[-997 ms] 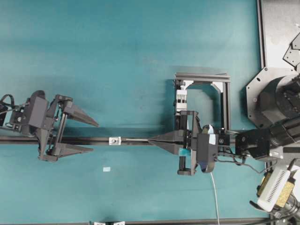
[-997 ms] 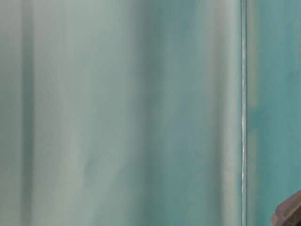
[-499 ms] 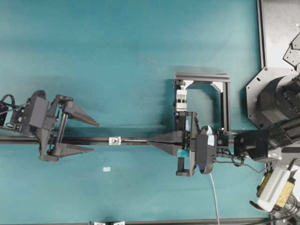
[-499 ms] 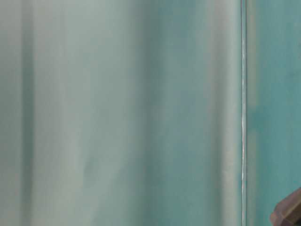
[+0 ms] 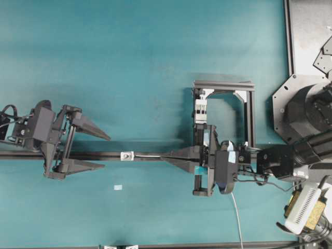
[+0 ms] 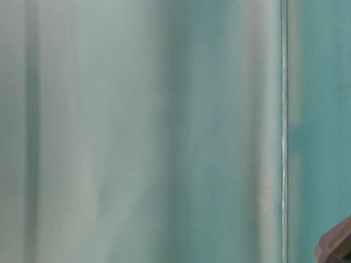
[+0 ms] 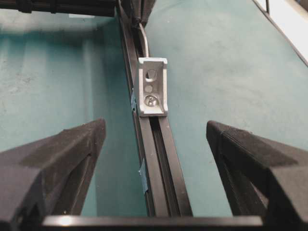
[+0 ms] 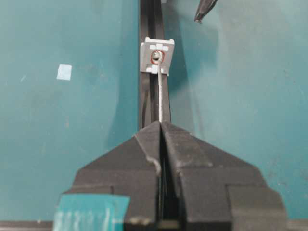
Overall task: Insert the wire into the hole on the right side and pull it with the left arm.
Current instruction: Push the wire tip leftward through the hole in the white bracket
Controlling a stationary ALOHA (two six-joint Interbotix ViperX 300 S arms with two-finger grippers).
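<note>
The hole in the silver block (image 7: 151, 74) is bigger across than the thin grey wire (image 7: 144, 41). A long piece of the wire will slide through easily when I pull.
The thin grey wire (image 5: 148, 155) runs along the black rail (image 5: 83, 155). My right gripper (image 5: 163, 155) is shut on it. In the right wrist view the wire (image 8: 159, 96) sticks out straight from the closed tips of this gripper (image 8: 160, 124). Its end sits at the hole (image 8: 157, 57) in the small silver block (image 5: 126, 155). My left gripper (image 5: 105, 152) stands open just left of the block, one finger on each side of the rail. Its wrist view shows the hole (image 7: 151, 73) facing me, and the wire (image 7: 145, 41) curving in behind the block.
A black frame with a white clamp block (image 5: 201, 109) stands behind the right gripper. A small pale patch (image 5: 118, 187) lies on the teal table in front of the rail. The right arm's base (image 5: 306, 109) fills the right edge. The table-level view is a blurred teal.
My right gripper has slid a little left along the rail, carrying the wire tip closer to the block. The left gripper has stayed open and nearly still.
</note>
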